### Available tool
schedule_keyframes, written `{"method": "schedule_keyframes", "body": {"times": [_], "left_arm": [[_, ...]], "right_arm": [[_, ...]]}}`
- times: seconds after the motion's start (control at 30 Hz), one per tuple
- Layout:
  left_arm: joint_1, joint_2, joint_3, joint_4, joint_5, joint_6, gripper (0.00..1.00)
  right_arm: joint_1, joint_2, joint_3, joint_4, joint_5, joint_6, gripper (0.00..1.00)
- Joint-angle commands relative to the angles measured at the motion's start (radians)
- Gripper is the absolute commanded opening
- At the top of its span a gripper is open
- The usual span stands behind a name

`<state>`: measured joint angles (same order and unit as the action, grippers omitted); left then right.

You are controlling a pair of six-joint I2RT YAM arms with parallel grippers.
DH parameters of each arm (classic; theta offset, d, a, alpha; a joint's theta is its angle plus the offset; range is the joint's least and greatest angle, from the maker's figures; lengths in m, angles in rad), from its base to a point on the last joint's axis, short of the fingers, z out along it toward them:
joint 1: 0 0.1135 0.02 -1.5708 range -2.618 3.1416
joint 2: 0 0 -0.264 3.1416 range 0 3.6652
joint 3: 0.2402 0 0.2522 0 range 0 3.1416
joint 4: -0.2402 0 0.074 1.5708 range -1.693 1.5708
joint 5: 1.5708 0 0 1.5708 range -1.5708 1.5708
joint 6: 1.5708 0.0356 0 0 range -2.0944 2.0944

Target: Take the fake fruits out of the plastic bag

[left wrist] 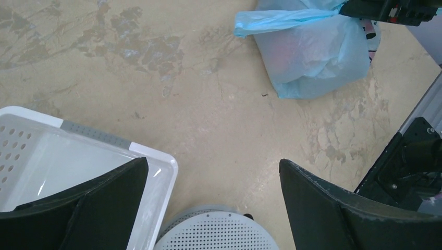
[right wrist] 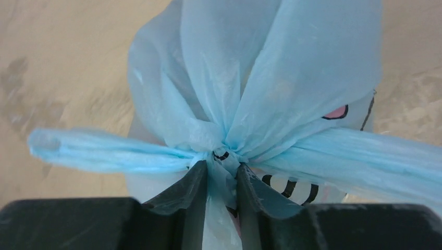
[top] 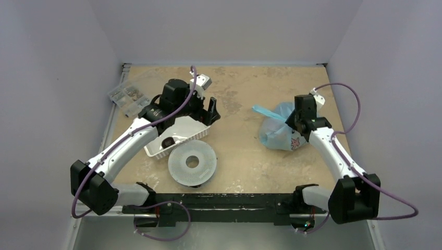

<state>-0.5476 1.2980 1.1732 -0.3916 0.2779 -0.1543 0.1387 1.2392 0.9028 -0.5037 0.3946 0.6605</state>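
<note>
Next, my right gripper brings the knotted bag (top: 276,134) closer, because it is far away from my left gripper. My left gripper can then pinch film (right wrist: 223,182) below the knot.
The light-blue plastic bag (top: 277,131) lies on the table right of centre, its top bunched into a knot with two handles sticking out. My right gripper (right wrist: 221,174) is shut on the bunched bag film (right wrist: 260,78) just below the knot; in the top view it (top: 293,123) sits at the bag's right side. A faint reddish shape shows through the bag (left wrist: 312,57) in the left wrist view. A dark purple fruit (top: 168,141) lies in the white basket (top: 182,130). My left gripper (top: 210,115) is open and empty above the basket's right end.
A round white perforated disc (top: 192,163) lies in front of the basket, touching it. A clear box of small parts (top: 129,95) stands at the back left. The left wrist view shows the basket corner (left wrist: 156,161) and the disc (left wrist: 216,234).
</note>
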Motion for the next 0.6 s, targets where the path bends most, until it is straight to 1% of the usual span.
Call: {"method": "schedule_keyframes", "body": {"times": [0.0,0.07,0.1,0.13,0.33,0.47,0.57], "left_arm": [[-0.034,0.029,0.048,0.0,0.04,-0.007,0.97],[-0.058,0.054,0.058,-0.013,0.043,-0.007,0.97],[-0.071,0.066,0.062,-0.017,0.047,-0.007,0.96],[-0.085,0.075,0.065,-0.021,0.052,-0.009,0.96],[-0.176,0.134,0.06,0.008,0.122,-0.068,0.95],[-0.228,0.177,0.063,0.028,0.147,-0.101,0.9],[-0.26,0.19,0.059,0.038,0.126,-0.107,0.86]], "right_arm": [[0.013,-0.093,-0.086,0.07,-0.333,-0.09,0.18],[0.022,-0.099,-0.104,0.041,-0.388,-0.084,0.07],[0.034,-0.101,-0.113,0.032,-0.421,-0.081,0.03],[0.045,-0.108,-0.124,0.028,-0.464,-0.078,0.02],[0.128,-0.202,-0.207,0.081,-0.707,-0.001,0.02],[0.169,-0.265,-0.217,0.098,-0.773,0.063,0.03],[0.194,-0.289,-0.223,0.113,-0.811,0.103,0.03]]}}
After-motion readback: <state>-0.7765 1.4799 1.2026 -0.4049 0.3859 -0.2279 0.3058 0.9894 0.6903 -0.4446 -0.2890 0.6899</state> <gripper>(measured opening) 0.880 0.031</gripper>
